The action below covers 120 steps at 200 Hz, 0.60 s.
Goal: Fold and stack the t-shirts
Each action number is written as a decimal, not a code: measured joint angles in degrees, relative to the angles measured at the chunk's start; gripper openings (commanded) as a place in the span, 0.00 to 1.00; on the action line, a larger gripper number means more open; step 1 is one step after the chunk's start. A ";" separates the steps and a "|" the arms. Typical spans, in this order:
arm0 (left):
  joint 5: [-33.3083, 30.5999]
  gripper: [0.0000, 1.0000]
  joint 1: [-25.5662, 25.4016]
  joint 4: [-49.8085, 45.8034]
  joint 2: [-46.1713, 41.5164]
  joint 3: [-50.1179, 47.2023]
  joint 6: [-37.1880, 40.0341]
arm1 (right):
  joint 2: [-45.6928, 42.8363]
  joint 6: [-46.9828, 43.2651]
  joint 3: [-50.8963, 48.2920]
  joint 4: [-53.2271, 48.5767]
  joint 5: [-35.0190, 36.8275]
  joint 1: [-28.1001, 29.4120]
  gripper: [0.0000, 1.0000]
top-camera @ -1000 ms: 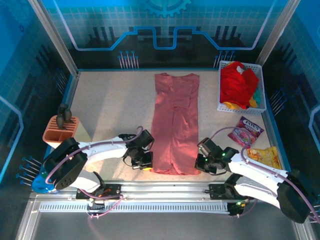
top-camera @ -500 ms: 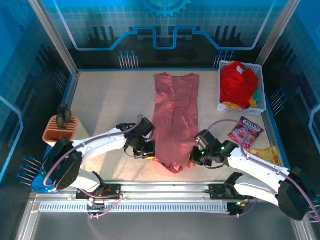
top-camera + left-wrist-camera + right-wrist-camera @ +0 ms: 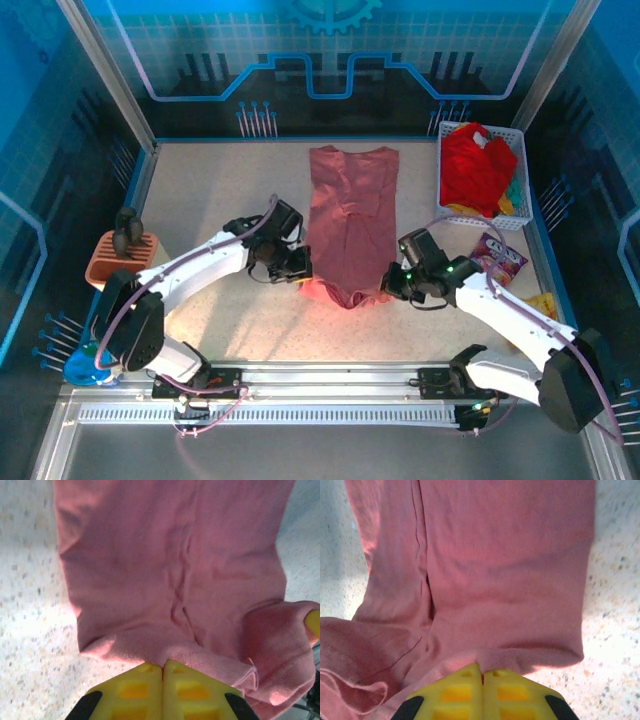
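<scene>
My left gripper keeps going to the t-shirt's middle (image 3: 347, 213) and lets go there, since my grippers hold both hem corners (image 3: 314, 289) in line with the t-shirt's folded sides.
A dusty salmon-pink t-shirt (image 3: 350, 215) lies lengthwise in the middle of the table, sides folded in. Its near hem is lifted and curled back over the cloth. My left gripper (image 3: 303, 278) is shut on the hem's left corner (image 3: 150, 655), yellow fingers (image 3: 135, 690) pressed together. The right gripper (image 3: 388, 283) is shut on the hem's right corner (image 3: 520, 657), its fingers (image 3: 507, 692) closed on the cloth too. A brighter red t-shirt (image 3: 476, 170) sits bunched in the white basket (image 3: 447, 212) at the back right, with yellow and green cloth beneath it.
A purple snack packet (image 3: 500, 257) and a yellow one (image 3: 545, 303) lie behind and partly under the right arm. An orange holder (image 3: 120, 258) with a dark tool stands at the left edge. Blue walls enclose the table.
Both grippers have carried the pink shirt's near hem away from the front edge toward the middle, so the lower part now doubles over the rest.
</scene>
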 measured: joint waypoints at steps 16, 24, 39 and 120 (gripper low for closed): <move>-0.28 0.00 0.94 -0.13 1.92 3.13 1.18 | 1.77 -1.62 1.66 0.42 -0.50 -1.88 0.00; -0.55 0.00 1.40 -0.17 2.78 4.66 1.66 | 2.75 -2.38 2.64 0.63 -0.96 -2.69 0.00; -0.70 0.00 2.34 -0.11 4.35 7.19 2.78 | 4.63 -3.98 4.57 1.22 -1.60 -4.17 0.00; -2.43 0.00 6.14 0.96 15.23 19.15 8.66 | 16.52 -11.34 14.36 6.86 -5.99 -11.02 0.00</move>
